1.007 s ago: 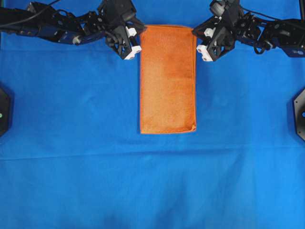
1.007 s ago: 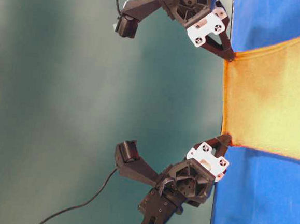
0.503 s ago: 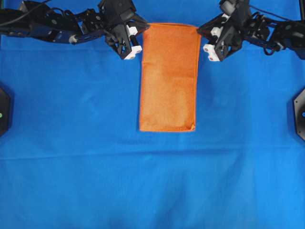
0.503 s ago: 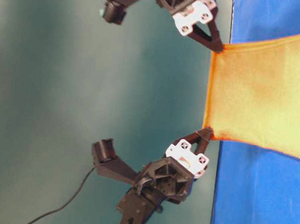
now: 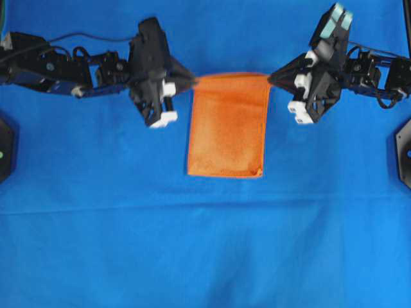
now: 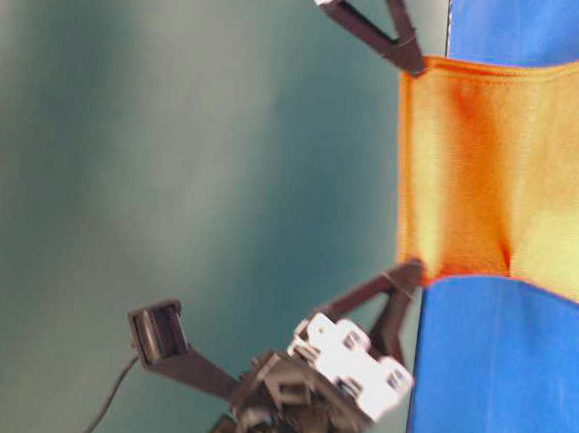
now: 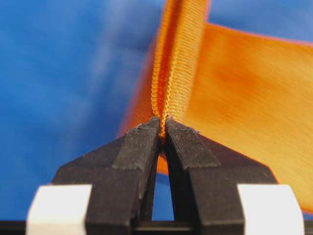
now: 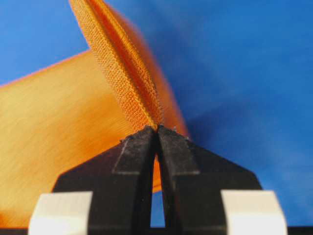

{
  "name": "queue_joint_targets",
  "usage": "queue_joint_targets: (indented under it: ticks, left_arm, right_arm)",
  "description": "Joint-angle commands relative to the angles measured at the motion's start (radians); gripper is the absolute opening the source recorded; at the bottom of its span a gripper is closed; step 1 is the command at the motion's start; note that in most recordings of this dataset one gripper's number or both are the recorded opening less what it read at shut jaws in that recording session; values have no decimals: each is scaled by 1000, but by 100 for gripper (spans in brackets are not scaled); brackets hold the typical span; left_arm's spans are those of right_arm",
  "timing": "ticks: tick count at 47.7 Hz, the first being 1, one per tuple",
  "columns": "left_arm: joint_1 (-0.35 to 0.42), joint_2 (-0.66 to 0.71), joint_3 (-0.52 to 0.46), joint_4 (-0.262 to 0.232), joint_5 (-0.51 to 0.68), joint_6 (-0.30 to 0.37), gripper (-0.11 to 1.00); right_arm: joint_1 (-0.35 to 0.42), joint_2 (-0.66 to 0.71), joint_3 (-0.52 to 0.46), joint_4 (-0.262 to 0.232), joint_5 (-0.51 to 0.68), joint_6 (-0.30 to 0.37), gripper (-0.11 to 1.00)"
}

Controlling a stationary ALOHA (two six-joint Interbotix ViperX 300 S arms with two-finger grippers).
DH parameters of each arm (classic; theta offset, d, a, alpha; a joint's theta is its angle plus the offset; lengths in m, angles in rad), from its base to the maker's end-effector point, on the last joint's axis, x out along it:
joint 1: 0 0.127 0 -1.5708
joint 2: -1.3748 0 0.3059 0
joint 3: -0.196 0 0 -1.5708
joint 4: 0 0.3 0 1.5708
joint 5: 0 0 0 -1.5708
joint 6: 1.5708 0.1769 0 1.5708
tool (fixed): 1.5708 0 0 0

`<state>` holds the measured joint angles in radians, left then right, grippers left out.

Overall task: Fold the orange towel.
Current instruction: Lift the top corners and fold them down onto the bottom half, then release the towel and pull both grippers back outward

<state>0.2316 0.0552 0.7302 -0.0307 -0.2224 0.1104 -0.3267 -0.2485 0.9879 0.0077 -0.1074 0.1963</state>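
Observation:
I keep moving my left gripper to the towel's near corner (image 5: 192,171) and let go there, because the orange towel's far edge (image 5: 232,77) is tight and parallel to its near edge.
The orange towel (image 5: 228,125) is a narrow doubled strip on the blue cloth, its far end lifted off the surface. My left gripper (image 5: 192,81) is shut on the towel's far left corner. My right gripper (image 5: 270,79) is shut on the far right corner. In the table-level view the towel (image 6: 494,172) hangs stretched between both pinched corners, raised above the cloth. In the left wrist view the pads (image 7: 146,139) clamp the hem of the towel (image 7: 234,98). The right wrist view shows that gripper (image 8: 157,128) pinching the towel's edge (image 8: 54,122) the same way.
A large blue cloth (image 5: 205,244) covers the whole table under the towel. Black mounts sit at the left edge (image 5: 5,149) and the right edge (image 5: 404,151) of the overhead view. The near end of the towel (image 5: 225,172) lies flat on the cloth.
Both grippers have risen and moved toward the near side, carrying the towel's far end with them. The towel looks shorter from overhead as the lifted end comes over the flat part.

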Motion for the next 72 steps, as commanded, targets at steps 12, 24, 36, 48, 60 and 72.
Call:
queue_joint_targets:
  ticks: [12,24,36,48,60,72]
  left_arm:
    - [-181,-18,3,0,57,-14,4]
    - [-253,3,15,0,58,-43,4]
    - [-253,69,15,0,49,-51,4]
    - [-255,87,18,0,23,-51,4]
    - [-256,87,14,0,9,-51,29]
    - [-276,6,20,0,37,-41,54]
  right_arm:
    - [184,-2,9,64,35,0,2]
    - [270,63,2,104,34,0,2]
    - [278,141,-15,107,21,2,2]
    - [291,166,-21,121,3,2,2]
    - [299,167,-29,149,-2,3,21]
    - [337,118,-54,150,18,2,62]
